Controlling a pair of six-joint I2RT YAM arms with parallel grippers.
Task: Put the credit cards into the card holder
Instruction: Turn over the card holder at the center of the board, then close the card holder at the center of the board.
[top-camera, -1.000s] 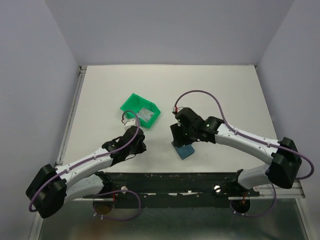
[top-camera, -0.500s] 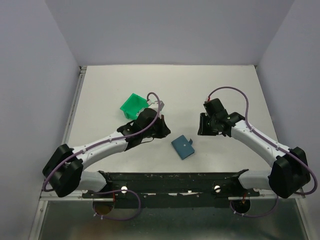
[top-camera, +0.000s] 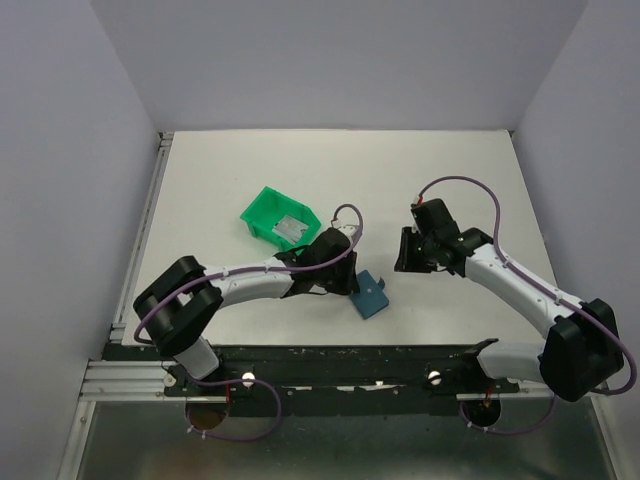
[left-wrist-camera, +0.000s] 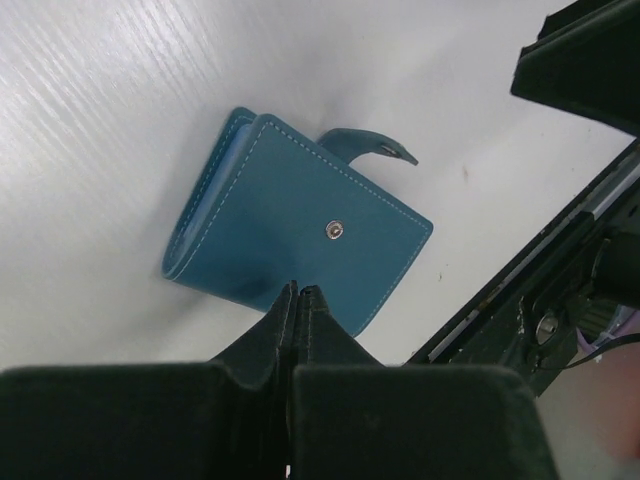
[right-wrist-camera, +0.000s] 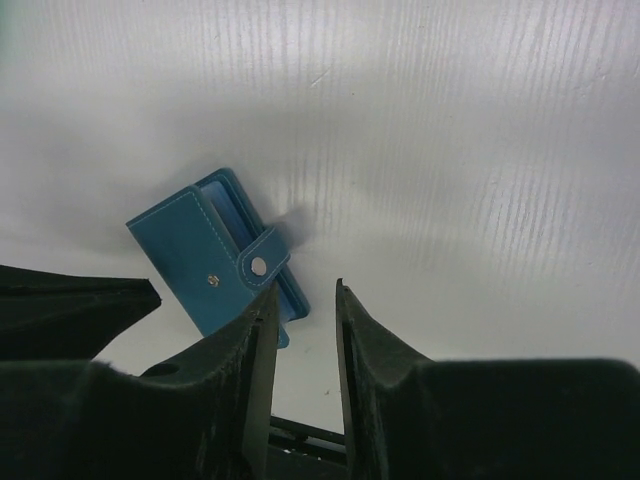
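The snap strap (top-camera: 381, 284) is sticking up next to the card holder. Next, my left gripper presses the card holder still (top-camera: 369, 298) while my right gripper folds the strap over.
The card holder (top-camera: 372, 298), a slate-blue wallet, lies folded on the table near the front edge, its snap strap (left-wrist-camera: 368, 146) loose and sticking up. My left gripper (top-camera: 351, 282) is shut and empty, its tips (left-wrist-camera: 298, 291) over the wallet's near edge (left-wrist-camera: 290, 230). My right gripper (top-camera: 406, 262) hangs just right of the wallet, open by a narrow gap with nothing in it (right-wrist-camera: 305, 290); the wallet (right-wrist-camera: 215, 262) lies ahead and left of its fingers. A silvery credit card (top-camera: 291, 228) rests inside the green bin (top-camera: 262, 213).
The green bin sits left of centre, behind my left arm. A black metal rail (top-camera: 340, 355) runs along the table's front edge, close to the wallet. White walls enclose the table on three sides.
My left arm swung from the green bin over to the wallet, still shut. My right gripper backed off the wallet to the right and its jaws narrowed.
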